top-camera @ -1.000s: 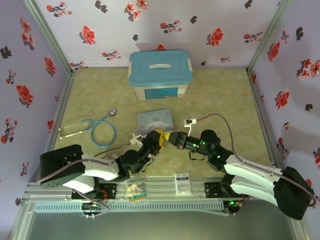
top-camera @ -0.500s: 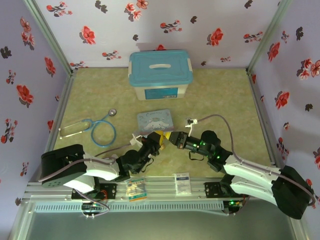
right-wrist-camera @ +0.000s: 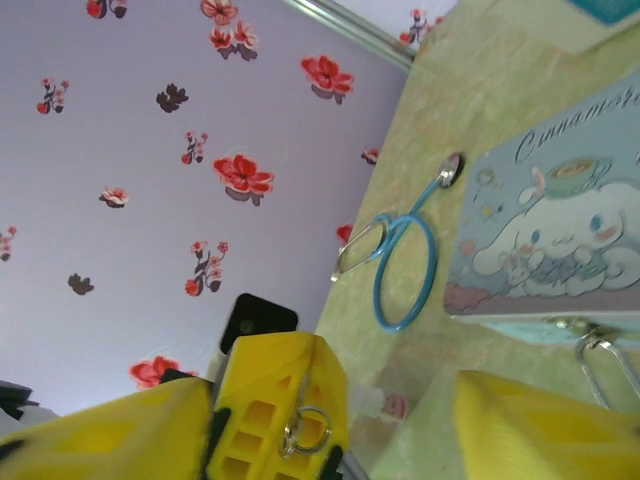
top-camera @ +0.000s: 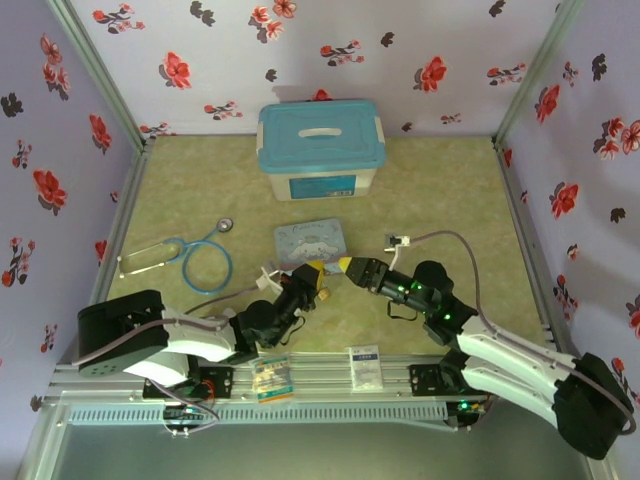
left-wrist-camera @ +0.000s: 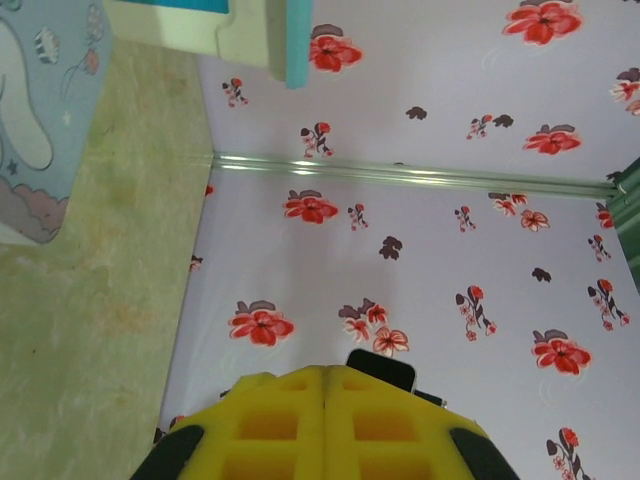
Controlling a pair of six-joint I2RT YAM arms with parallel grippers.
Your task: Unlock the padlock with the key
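Observation:
Next, I take the ring (right-wrist-camera: 306, 431) with my right gripper, because the key's blade (right-wrist-camera: 305, 388) is inside my left gripper and the key's ring sticks out. This will leave my left gripper for the padlock.
My left gripper (top-camera: 318, 270) is shut, its yellow fingers (left-wrist-camera: 325, 420) pressed flat together. In the right wrist view a small silvery ring (right-wrist-camera: 305, 432) pokes out of their seam, and the key itself is too small to make out there. My right gripper (top-camera: 347, 264) stands open just right of the left one, with its two yellow fingers (right-wrist-camera: 550, 430) wide apart on either side of it. By the cartoon tin's (right-wrist-camera: 560, 240) near edge lies a thin silvery loop (right-wrist-camera: 600, 352), likely the padlock's shackle. A small brass body shows in the top view.
The cartoon tin (top-camera: 311, 240) lies just behind both grippers. A blue stethoscope (top-camera: 205, 262) lies to the left and a blue-lidded box (top-camera: 320, 150) stands at the back. Two small packets (top-camera: 270, 378) rest on the front rail. Flowered walls close in three sides.
My right gripper has drawn back to the right and slightly away from the left gripper's tips, which it was touching before. The left arm has barely moved.

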